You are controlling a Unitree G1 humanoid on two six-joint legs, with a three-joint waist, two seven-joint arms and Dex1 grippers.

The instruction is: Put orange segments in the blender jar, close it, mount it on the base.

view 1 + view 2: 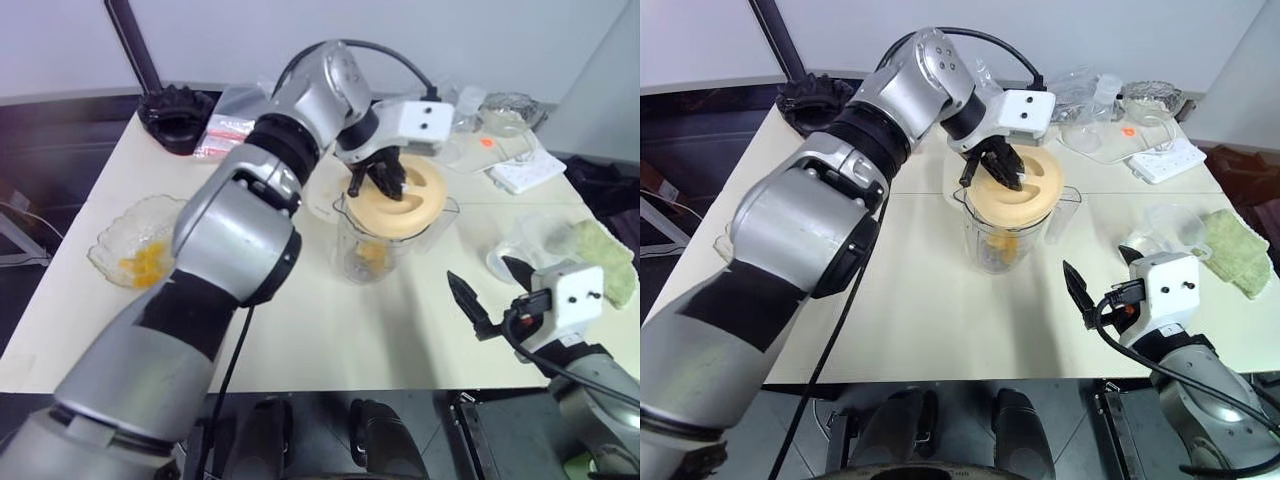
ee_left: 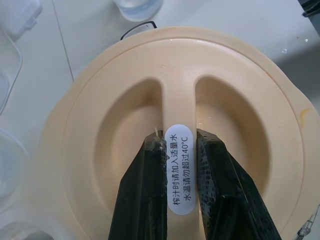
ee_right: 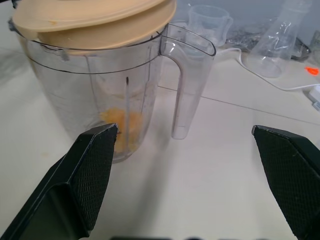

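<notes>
The robot should expect the blender's base (image 1: pixel 326 183) to be standing behind the blender jar when it lifts the blender jar away, since a pale rounded edge (image 1: pixel 320 206) peeks out there.
The blender jar (image 1: pixel 372 248) stands upright mid-table, its handle (image 3: pixel 182 95) facing my right side. Orange segments (image 3: pixel 121 123) lie at its bottom. A cream lid (image 1: pixel 405 203) rests on the jar's rim, slightly tilted. My left gripper (image 2: pixel 179 137) points down from above, shut on the lid's central ridge with the white label. More orange segments (image 1: pixel 146 263) lie in a scalloped glass bowl (image 1: pixel 118 243) at the left. My right gripper (image 1: pixel 490 285) hovers open and level near the front right, apart from the jar, nothing between its fingers. The base is hidden or out of view.
A black ridged round object (image 1: pixel 180 115) sits at the far left corner. A small measuring cup (image 3: pixel 210 22), a clear flask (image 3: pixel 277 45) and a white power strip (image 1: pixel 525 170) stand at the back right. A green cloth (image 1: pixel 605 255) lies at the right edge.
</notes>
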